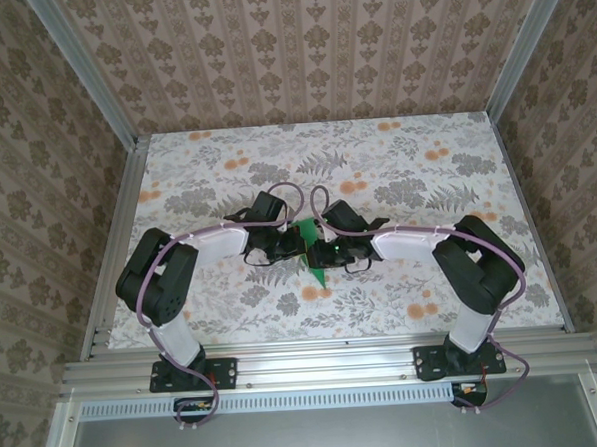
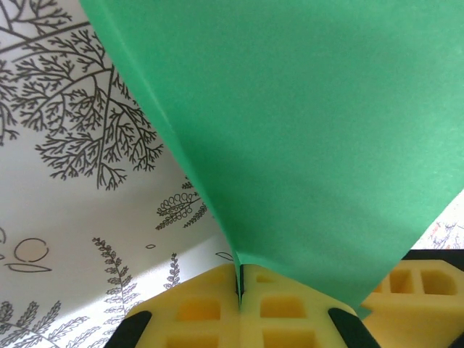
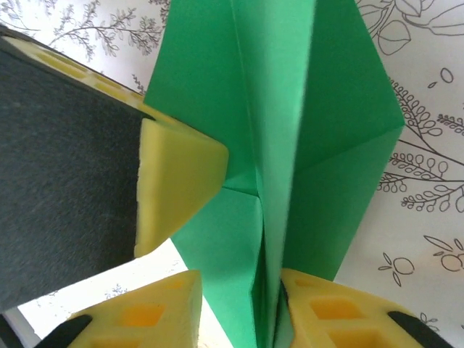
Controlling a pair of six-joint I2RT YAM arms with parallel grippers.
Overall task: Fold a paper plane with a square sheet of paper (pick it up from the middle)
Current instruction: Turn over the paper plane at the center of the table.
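I should first close my right gripper on the paper's centre fold (image 3: pixel 278 181), because my left gripper is holding an edge of the paper (image 2: pixel 233 245). Then my left gripper should open and move away.
The bright green sheet of paper (image 1: pixel 319 273) is folded along a centre crease with angled flaps and hangs between both grippers at the table's middle. My left gripper (image 2: pixel 239 279) is shut on one edge of the paper (image 2: pixel 304 130), its yellow pads pressed together. My right gripper (image 3: pixel 239 290) is open. The folded centre ridge of the paper (image 3: pixel 290 109) stands between its pads, against the right pad (image 3: pixel 326 312), with a gap to the left pad (image 3: pixel 156 312). The left gripper's yellow finger (image 3: pixel 174 181) touches the paper from the left in the right wrist view.
The floral-patterned table (image 1: pixel 426 177) is framed by aluminium rails and patterned walls. Both arms (image 1: pixel 209 243) (image 1: pixel 420 242) reach inward from their bases at the near edge, and their wrists meet at the centre.
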